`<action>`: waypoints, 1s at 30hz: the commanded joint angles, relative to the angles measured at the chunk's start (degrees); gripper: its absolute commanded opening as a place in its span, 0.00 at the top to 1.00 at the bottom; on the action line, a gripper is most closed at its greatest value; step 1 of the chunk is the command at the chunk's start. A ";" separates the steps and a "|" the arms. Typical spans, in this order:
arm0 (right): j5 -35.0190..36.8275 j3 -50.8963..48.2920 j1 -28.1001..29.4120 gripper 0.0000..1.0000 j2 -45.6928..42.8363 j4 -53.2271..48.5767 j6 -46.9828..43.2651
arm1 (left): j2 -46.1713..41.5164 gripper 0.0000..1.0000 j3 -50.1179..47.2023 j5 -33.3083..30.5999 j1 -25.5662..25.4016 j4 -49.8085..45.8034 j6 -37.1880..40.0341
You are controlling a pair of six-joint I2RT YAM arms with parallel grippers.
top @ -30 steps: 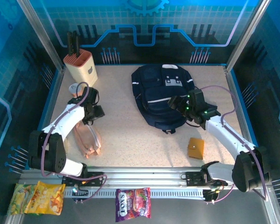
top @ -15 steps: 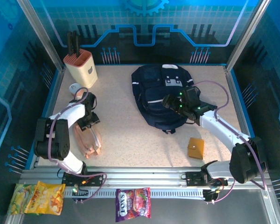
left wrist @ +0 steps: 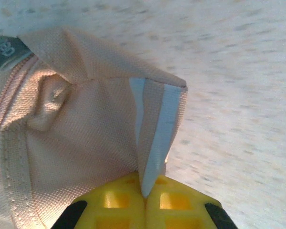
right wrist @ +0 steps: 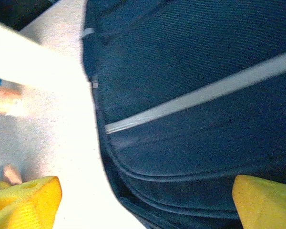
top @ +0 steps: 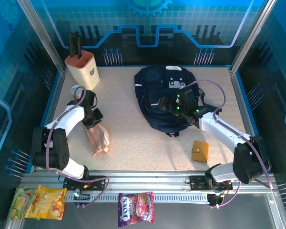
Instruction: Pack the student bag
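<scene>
The student bag (top: 155,113) is closed, so the robot's right gripper should take the pink pouch (top: 98,138) from the left gripper, so that the left gripper is free to open the bag.
The student bag (top: 155,88), dark navy with a thin pale stripe, lies flat at the back middle of the table. My right gripper (top: 164,103) hovers open over the middle of the bag. In the right wrist view its yellow fingertips (right wrist: 24,200) stand wide apart over the navy fabric (right wrist: 195,95), with nothing between them. My left gripper (top: 92,118) is shut on a pink fabric pouch (top: 99,138), which hangs bunched down to the table. The left wrist view shows the yellow jaws pressed together (left wrist: 148,196) on a corner fold of the pouch (left wrist: 81,129).
A beige knife block (top: 82,67) stands at the back left, with a small white round thing (top: 76,89) just in front of it. An orange wallet-like item (top: 199,151) lies at the front right. Snack packets (top: 136,207) (top: 38,201) lie beyond the front rail.
The left gripper has shut on the pink pouch and pulled it up into a bunch, a little to the right. The right gripper has moved left over the bag.
</scene>
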 commanded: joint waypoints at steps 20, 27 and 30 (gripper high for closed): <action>-2.12 13.28 21.98 0.08 19.12 15.34 -25.91 | -3.04 1.00 2.79 19.48 -5.77 24.64 -31.96; -5.77 14.92 21.91 0.26 22.79 16.92 -28.79 | -2.60 1.00 1.75 20.36 -5.76 27.17 -32.52; -7.70 15.43 21.66 0.41 23.77 17.17 -28.52 | -2.63 1.00 1.89 20.73 -5.71 27.46 -32.55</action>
